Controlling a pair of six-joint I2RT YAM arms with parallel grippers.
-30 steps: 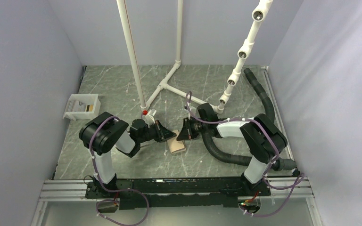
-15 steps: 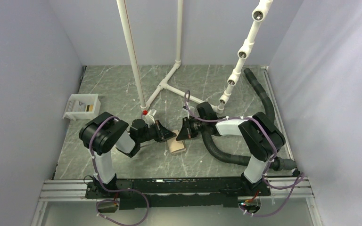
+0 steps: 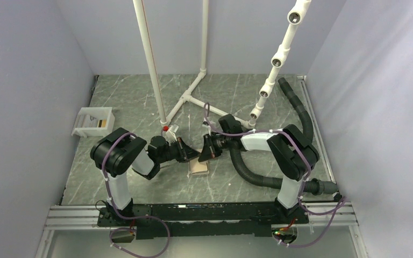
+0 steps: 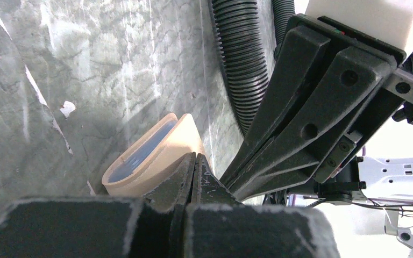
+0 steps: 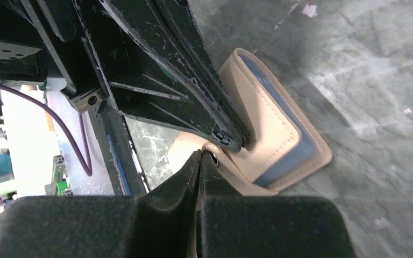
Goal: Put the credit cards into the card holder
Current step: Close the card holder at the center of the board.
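Note:
Next, I clamp the folded spine (image 4: 119, 187) with my left gripper while my right gripper takes the tab, because my left gripper's closed fingers are pressing down on the card holder's flap (image 5: 266, 131).
The tan card holder (image 3: 198, 169) lies on the table between the two arms, its bluish-grey pocket edge showing (image 4: 140, 156). My left gripper (image 3: 195, 155) is shut, its tips resting on the holder's upper side (image 4: 194, 159). My right gripper (image 3: 201, 155) is shut too, and comes in from the right. Its tips (image 5: 200, 157) touch the holder's closing tab with the snap (image 5: 213, 157). Nothing shows between either pair of jaws. In the right wrist view the left gripper's fingers (image 5: 193, 91) press on the holder's flap (image 5: 271, 137). The credit cards are out of view.
A white tray (image 3: 93, 121) stands at the left edge of the table. A white pipe frame (image 3: 188, 97) rises behind the grippers. A black corrugated hose (image 3: 250, 173) curls on the table under the right arm. Walls close in both sides.
The right gripper has slid slightly left, its tips still beside the left gripper's. The card holder has shifted and turned slightly to the left. The left arm has stayed put.

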